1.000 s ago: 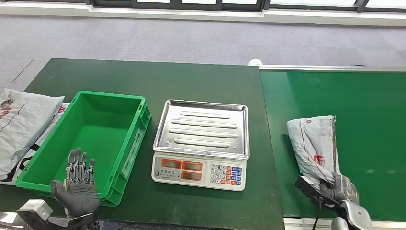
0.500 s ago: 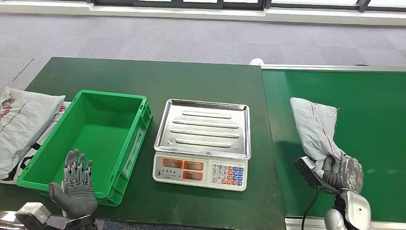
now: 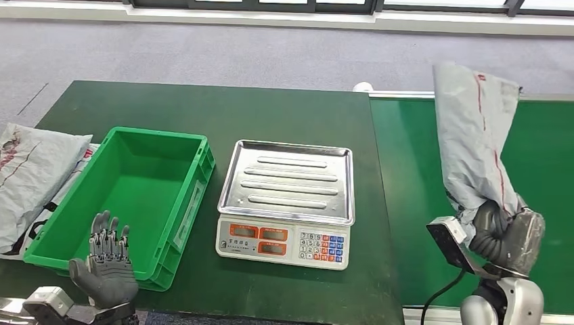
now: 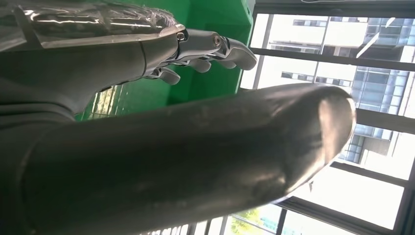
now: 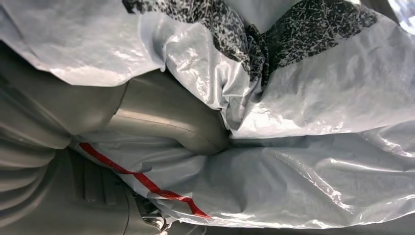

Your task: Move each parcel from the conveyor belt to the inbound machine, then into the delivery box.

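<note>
The parcel (image 3: 476,125) should stay bunched up at its near end and its far end should stick out while I carry it to the scale, because I hold it by the near end and the plastic creases (image 3: 479,192) around my right gripper.
My right hand (image 3: 504,237) grips the lower end of a grey plastic parcel (image 3: 474,139) with red stripes and holds it upright, lifted off the green conveyor belt (image 3: 541,156). Up close, the crinkled parcel (image 5: 293,147) wraps around my thumb (image 5: 161,122). The inbound machine is a weighing scale with a bare steel pan (image 3: 288,179), left of the belt. The green delivery box (image 3: 128,196) stands left of the scale with nothing inside. My left hand (image 3: 106,264) hovers at the box's near corner, fingers spread, holding nothing; its fingers (image 4: 215,46) show against the green box.
Several grey parcels (image 3: 30,176) lie at the table's left edge beside the box. The dark green table (image 3: 223,112) extends behind the scale. A black cable (image 3: 440,294) runs from my right wrist.
My right hand has raised the parcel from lying on the belt to standing upright in the air. The left hand has stayed almost still.
</note>
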You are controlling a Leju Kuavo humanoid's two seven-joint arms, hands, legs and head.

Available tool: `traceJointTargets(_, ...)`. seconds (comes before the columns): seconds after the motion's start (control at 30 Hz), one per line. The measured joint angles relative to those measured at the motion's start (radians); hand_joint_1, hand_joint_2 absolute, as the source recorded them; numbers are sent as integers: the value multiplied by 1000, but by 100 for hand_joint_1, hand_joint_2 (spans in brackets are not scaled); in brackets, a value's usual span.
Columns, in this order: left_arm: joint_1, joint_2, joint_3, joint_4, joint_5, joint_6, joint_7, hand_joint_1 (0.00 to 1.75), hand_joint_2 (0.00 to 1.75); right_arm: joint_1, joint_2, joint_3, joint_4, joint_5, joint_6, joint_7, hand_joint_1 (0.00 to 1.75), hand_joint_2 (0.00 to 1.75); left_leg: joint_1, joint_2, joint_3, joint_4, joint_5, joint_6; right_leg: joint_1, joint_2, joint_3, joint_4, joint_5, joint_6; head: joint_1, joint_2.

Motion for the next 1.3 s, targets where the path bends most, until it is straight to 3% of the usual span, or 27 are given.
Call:
traceJointTargets(0.33, -24, 7, -2, 20, 5, 5, 1, 0, 0, -29, 2, 34, -53, 2, 7, -13, 175, 175, 0, 0, -1, 0, 1, 1, 0, -1, 1, 0, 1, 1, 0, 0)
traceJointTargets(0.43, -33, 9, -11, 25, 5, 10, 2, 0, 0, -80, 10, 66, -23, 34, 41, -38, 175, 175, 0, 2, -8, 0, 0, 0, 0, 2, 1, 1, 2, 0, 0, 0)
traceJointTargets(0.6, -53, 19, -51, 41, 9, 47, 1, 0, 0, -242, 68, 241, 133, 52, 40, -49, 175, 175, 1, 6, -3, -1, 5, -3, 1, 5, -3, 2, 5, -3, 0, 0)
traceJointTargets(0.83, -62, 28, -78, 52, 24, 61, -4, 0, 0, -393, 147, 467, 372, -39, 90, -43, 175, 175, 2, 1, -5, -1, 8, -4, 2, 1, -7, 4, 6, -4, 0, 0)
traceJointTargets(1.03, -83, 35, -99, 73, 36, 61, -7, 0, 0, -503, 242, 549, 667, -131, 156, -100, 175, 175, 2, 0, -6, -1, 9, -5, 2, 1, -8, 4, 7, -4, 0, 0)
traceJointTargets(1.23, -92, 38, -116, 85, 32, 72, -2, 0, 0, -543, 333, 581, 831, -152, 181, -118, 175, 175, 2, 0, -6, -1, 9, -5, 2, 1, -8, 4, 7, -5, 0, 0)
traceJointTargets(1.27, -92, 38, -117, 85, 29, 73, -2, 0, 0, -544, 341, 584, 845, -146, 182, -104, 170, 175, 2, 0, -6, -1, 9, -5, 2, 1, -9, 4, 7, -5, 0, 0)
traceJointTargets(1.3, -92, 39, -117, 85, 25, 74, -2, 0, 0, -544, 347, 587, 858, -139, 183, -87, 127, 175, 2, 0, -6, -1, 9, -5, 2, 1, -9, 4, 7, -5, 0, 0)
